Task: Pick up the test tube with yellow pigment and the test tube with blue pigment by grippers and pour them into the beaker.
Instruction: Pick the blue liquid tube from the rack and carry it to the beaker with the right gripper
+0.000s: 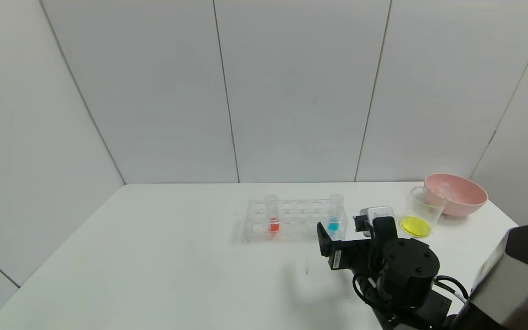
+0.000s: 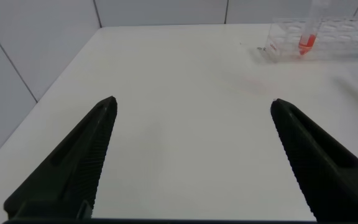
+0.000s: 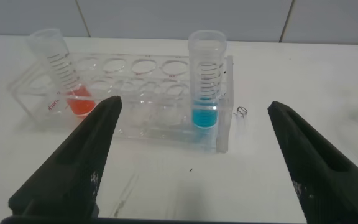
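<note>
Yellow liquid (image 1: pixel 415 226) covers the bottom of the beaker. The blue pigment (image 1: pixel 333 226) will make it green when I pour the test tube into the beaker.
The test tube with blue pigment (image 1: pixel 335 215) stands upright at the right end of the clear rack (image 1: pixel 291 227). It also shows in the right wrist view (image 3: pixel 206 81). My right gripper (image 1: pixel 342 230) is open and empty, just in front of the rack's right end and facing the blue tube; in its own view (image 3: pixel 194 107) the tube sits between the spread fingers but farther off. The beaker (image 1: pixel 422 211) stands right of the rack with yellow liquid in its bottom. No yellow tube is in view. My left gripper (image 2: pixel 192 104) is open and empty over bare table, out of the head view.
An orange-red tube (image 1: pixel 273 215) stands tilted in the rack's left part. A pink bowl (image 1: pixel 456 195) sits behind the beaker near the table's (image 1: pixel 154 256) far right corner. White wall panels enclose the back and sides.
</note>
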